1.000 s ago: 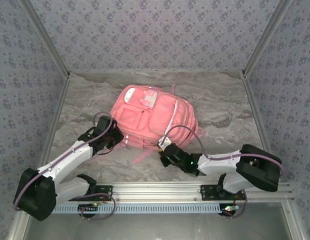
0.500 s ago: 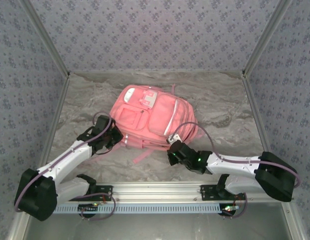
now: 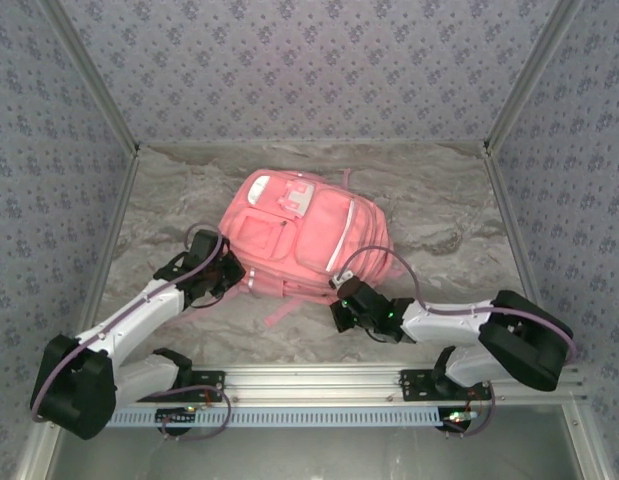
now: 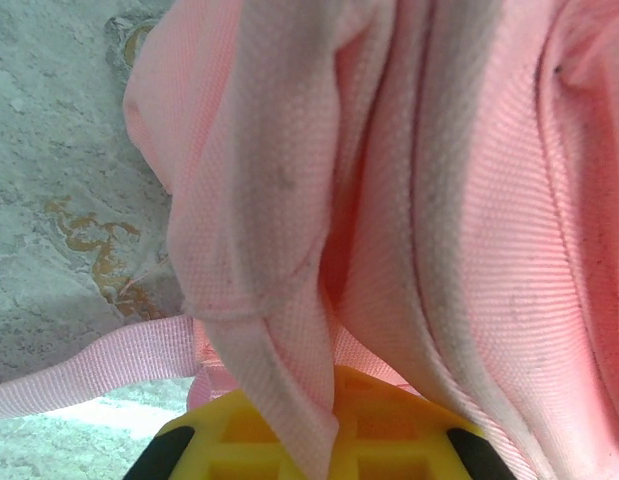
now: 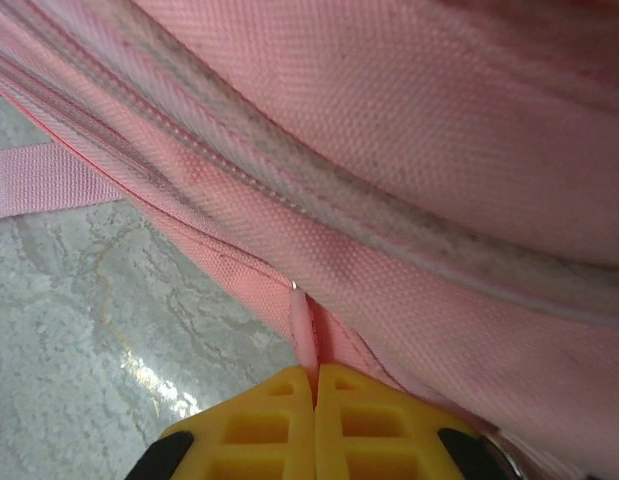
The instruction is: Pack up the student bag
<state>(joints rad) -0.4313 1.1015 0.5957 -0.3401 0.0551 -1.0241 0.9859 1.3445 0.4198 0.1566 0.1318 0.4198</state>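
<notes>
Next, my left gripper moves to the bag's edge (image 5: 247, 290) beside the zipper pull after I turn the bag, because the zipper pull (image 5: 303, 322) is far from the fold of the bag in my left gripper.
The student bag (image 3: 299, 235), a soft pink backpack with white trim, lies flat in the middle of the table. My left gripper (image 3: 227, 275) sits at its near-left corner, shut on a fold of the bag's fabric (image 4: 279, 330) that drapes over the yellow fingers (image 4: 389, 430). My right gripper (image 3: 341, 298) is at the bag's near edge. Its yellow jaws (image 5: 316, 375) are pressed together on a small pink zipper pull (image 5: 304, 330) beside the zip seam of the bag (image 5: 409, 150).
A loose pink strap (image 3: 284, 310) trails from the bag toward the near edge between both arms, and shows as a band (image 4: 89, 365) on the marbled tabletop (image 3: 439, 220). Patterned walls close three sides. A metal rail (image 3: 319, 380) runs along the front.
The right gripper has shifted a little to the right along the bag's near edge, its elbow swinging out and back. The left arm has stayed still.
</notes>
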